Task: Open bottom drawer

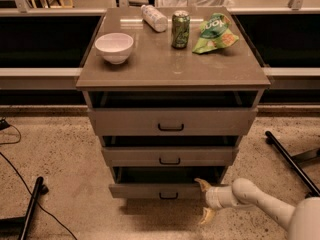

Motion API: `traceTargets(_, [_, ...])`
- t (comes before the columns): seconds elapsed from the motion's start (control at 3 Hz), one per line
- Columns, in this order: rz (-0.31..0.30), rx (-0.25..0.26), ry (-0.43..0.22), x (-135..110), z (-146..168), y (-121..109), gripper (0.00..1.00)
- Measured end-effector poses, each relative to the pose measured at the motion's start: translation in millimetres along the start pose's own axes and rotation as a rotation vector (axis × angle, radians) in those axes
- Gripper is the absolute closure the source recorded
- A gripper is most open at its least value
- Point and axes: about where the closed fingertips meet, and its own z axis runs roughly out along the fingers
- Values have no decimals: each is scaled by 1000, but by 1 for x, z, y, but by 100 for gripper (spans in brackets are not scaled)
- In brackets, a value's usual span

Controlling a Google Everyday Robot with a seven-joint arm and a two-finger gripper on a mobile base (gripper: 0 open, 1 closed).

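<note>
The bottom drawer front has the end of my gripper's lower finger hanging below it, so next my gripper grabs the front's top edge at the dark gap and pulls.
The cabinet has three grey-tan drawers, each with a small black bar handle. The bottom drawer is the lowest one and stands pulled out a little, with a dark gap above its front. Its handle shows at the middle of the front. My gripper comes in from the lower right on a white arm. It sits at the right end of the bottom drawer front, open, with one yellowish fingertip above the drawer's top edge and the other below it.
On the cabinet top are a white bowl, a plastic bottle, a green can and a green chip bag. The top drawer and middle drawer also stand slightly out. A black bar lies on the floor at right, a black pole and cable at left.
</note>
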Motion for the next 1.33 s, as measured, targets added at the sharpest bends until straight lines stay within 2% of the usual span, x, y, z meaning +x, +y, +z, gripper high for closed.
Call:
traceTargets(0.33, [37, 11, 28, 27, 19, -32, 0])
traceTargets(0.67, [76, -3, 71, 51, 33, -43, 0])
traceTargets(1.0, [76, -19, 134, 61, 33, -47, 19])
traceTargets(1.33, [70, -44, 168, 59, 24, -35, 42])
